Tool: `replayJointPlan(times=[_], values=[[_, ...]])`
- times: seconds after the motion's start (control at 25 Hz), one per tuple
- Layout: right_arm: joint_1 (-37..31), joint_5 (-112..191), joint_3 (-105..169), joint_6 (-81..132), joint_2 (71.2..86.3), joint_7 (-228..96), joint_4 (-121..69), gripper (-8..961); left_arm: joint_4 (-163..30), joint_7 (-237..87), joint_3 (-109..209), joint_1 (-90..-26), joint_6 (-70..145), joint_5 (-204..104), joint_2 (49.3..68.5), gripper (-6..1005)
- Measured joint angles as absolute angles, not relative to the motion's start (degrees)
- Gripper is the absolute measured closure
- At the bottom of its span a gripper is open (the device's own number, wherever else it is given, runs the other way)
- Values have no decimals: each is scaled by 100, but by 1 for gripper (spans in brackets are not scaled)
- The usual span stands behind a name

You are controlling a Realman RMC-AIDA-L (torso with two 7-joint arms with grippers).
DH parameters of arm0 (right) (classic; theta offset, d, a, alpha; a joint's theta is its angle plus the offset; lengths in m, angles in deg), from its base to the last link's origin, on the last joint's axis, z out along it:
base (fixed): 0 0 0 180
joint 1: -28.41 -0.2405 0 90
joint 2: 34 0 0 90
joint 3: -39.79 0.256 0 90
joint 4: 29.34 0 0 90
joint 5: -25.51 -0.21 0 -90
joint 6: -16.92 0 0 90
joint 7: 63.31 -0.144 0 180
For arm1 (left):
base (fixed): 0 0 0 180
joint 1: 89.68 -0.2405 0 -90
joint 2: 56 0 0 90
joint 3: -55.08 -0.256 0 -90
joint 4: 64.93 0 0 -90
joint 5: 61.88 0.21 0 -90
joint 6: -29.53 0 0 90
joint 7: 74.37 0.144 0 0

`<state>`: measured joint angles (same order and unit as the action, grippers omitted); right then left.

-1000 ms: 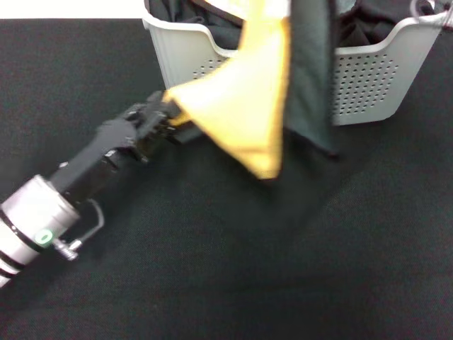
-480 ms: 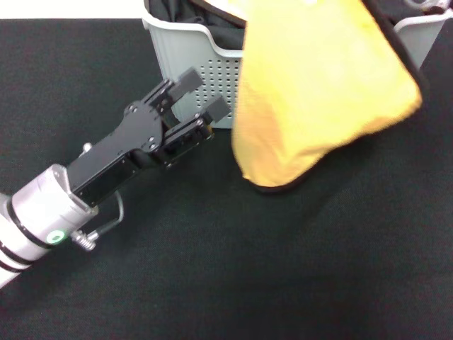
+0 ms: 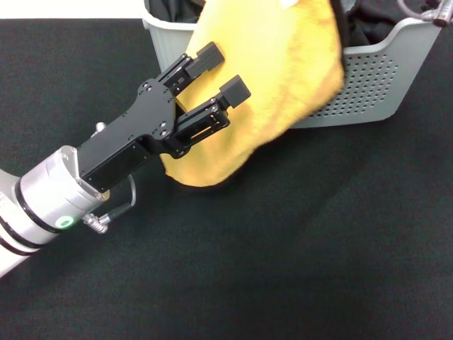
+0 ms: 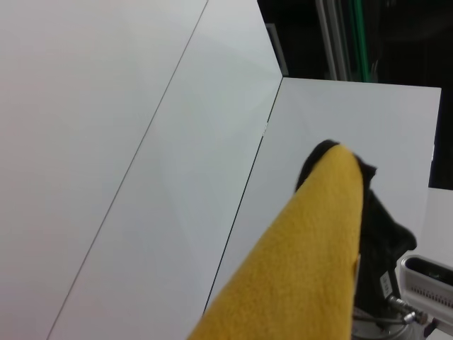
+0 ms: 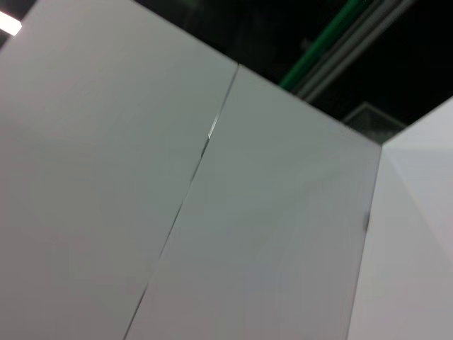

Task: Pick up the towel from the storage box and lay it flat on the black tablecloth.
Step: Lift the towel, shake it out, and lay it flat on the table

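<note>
The towel's yellow side [image 3: 248, 60] spreads behind my left gripper's open fingers, so my right gripper should swing the towel clear before my left gripper takes the towel's edge [image 3: 202, 183].
The towel [image 3: 283, 64] hangs in the air in front of the storage box [image 3: 368, 85], yellow side facing me, and its lower corner hangs above the black tablecloth [image 3: 318, 248]. Its top runs out of the head view. My left gripper [image 3: 223, 71] is open, raised in front of the towel's left part, with its fingers [image 3: 205, 57] spread and nothing between them. In the left wrist view the towel [image 4: 311, 248] rises to a tip pinched by my right gripper [image 4: 340, 159], a dark shape beside it.
Plain black fabric [image 3: 375, 18] lies inside the box. The box stands at the far middle of the cloth. A white wall fills the right wrist view.
The left gripper let go of the towel's corner, opened, and rose toward the box. The towel swung out wide, then back left behind the open fingers.
</note>
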<state>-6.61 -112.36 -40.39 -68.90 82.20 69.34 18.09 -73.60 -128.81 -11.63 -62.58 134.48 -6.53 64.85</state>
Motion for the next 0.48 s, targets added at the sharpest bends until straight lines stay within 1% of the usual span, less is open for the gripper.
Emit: replayJointPlan(times=[0.2, 0.32, 0.48], values=[[-699, -11417, -4007, -6993, 8213, 6972, 1814, 945, -7356, -12821, -1163, -6268, 13447, -652, 6485, 153], [-867, -11415, -4003, -6947, 8183, 6975, 1782, 944, -7354, -12825, -1162, -6249, 13451, -652, 6485, 154], [-947, -11382, -4071, -6711, 8206, 7121, 1641, 944, -7355, -12888, -1207, -6138, 13642, -636, 6485, 154]])
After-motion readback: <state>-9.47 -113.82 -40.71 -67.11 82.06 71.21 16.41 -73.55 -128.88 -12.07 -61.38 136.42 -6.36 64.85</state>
